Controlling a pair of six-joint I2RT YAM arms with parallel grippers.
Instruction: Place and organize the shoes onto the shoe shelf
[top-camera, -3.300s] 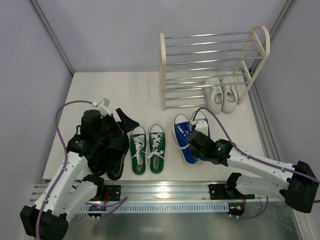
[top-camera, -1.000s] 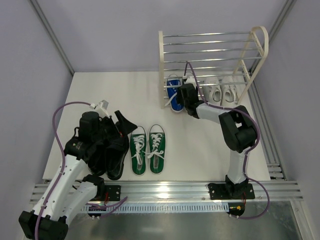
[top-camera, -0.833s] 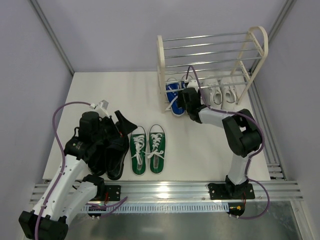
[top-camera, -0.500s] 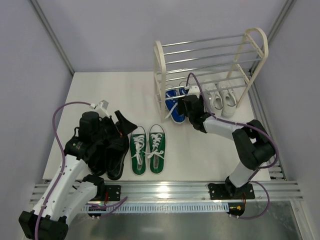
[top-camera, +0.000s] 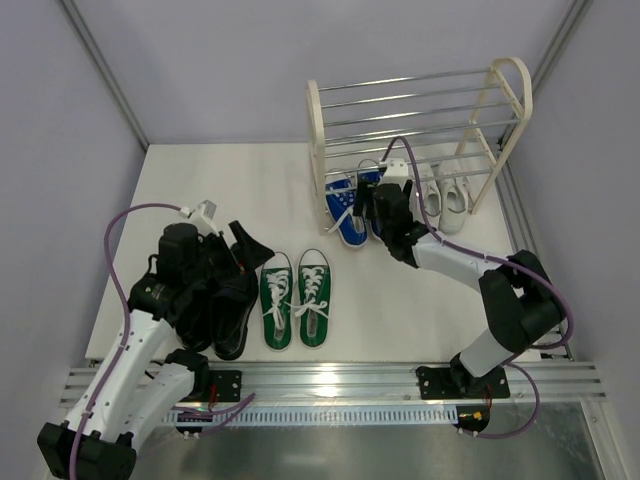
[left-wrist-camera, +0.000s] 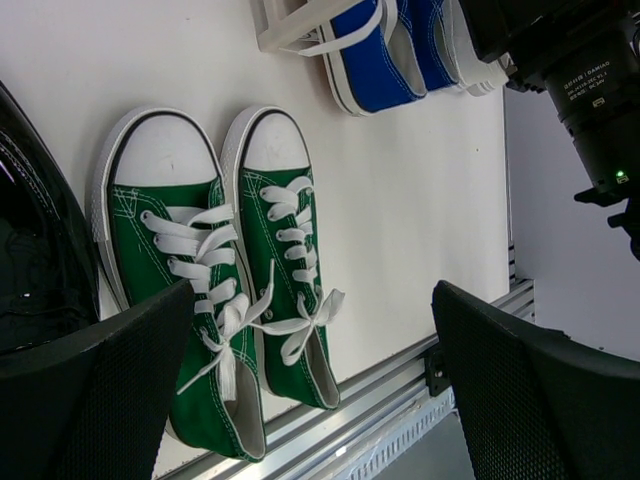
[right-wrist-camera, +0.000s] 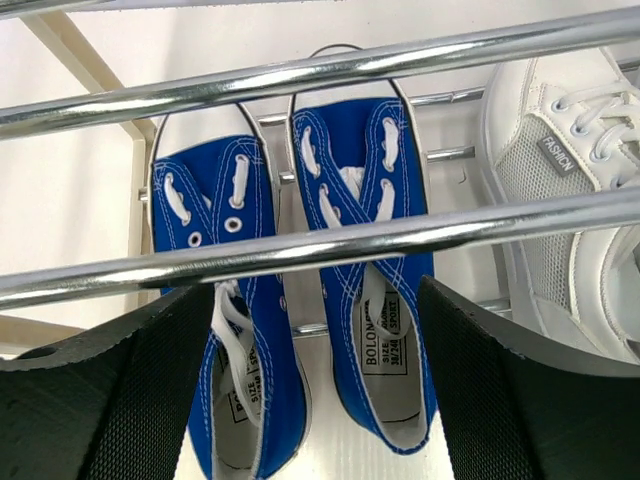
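The green sneakers (top-camera: 312, 290) lie heel by heel, toes toward the back. I go on bringing my right gripper to their inner sides (top-camera: 295, 319) until it closes on both.
The shoe shelf (top-camera: 315, 140) stands at the back right, and its chrome rods (right-wrist-camera: 350, 70) cross the right wrist view. The blue sneakers (top-camera: 348, 212) (right-wrist-camera: 385, 330) lie toes-in on its lower tier, heels sticking out, beside the white sneakers (top-camera: 442, 198) (right-wrist-camera: 560, 200). My right gripper (top-camera: 378, 205) (right-wrist-camera: 315, 290) is open, its fingers either side of the blue heels. The green sneakers (top-camera: 296, 300) (left-wrist-camera: 225, 260) sit side by side on the table. The black shoes (top-camera: 228, 320) (left-wrist-camera: 30, 250) lie under my left gripper (top-camera: 243, 258) (left-wrist-camera: 312, 290), which hovers open and empty.
An aluminium rail (top-camera: 330, 380) runs along the table's near edge, behind both arm bases. Grey walls close in on the left, back and right. A purple cable (top-camera: 120, 240) loops off the left arm. The shelf's upper tier holds no shoes.
The right arm has drawn back toward the near side and its jaws have widened. The blue sneakers and the shelf's left end shifted slightly with it. The left arm has not moved.
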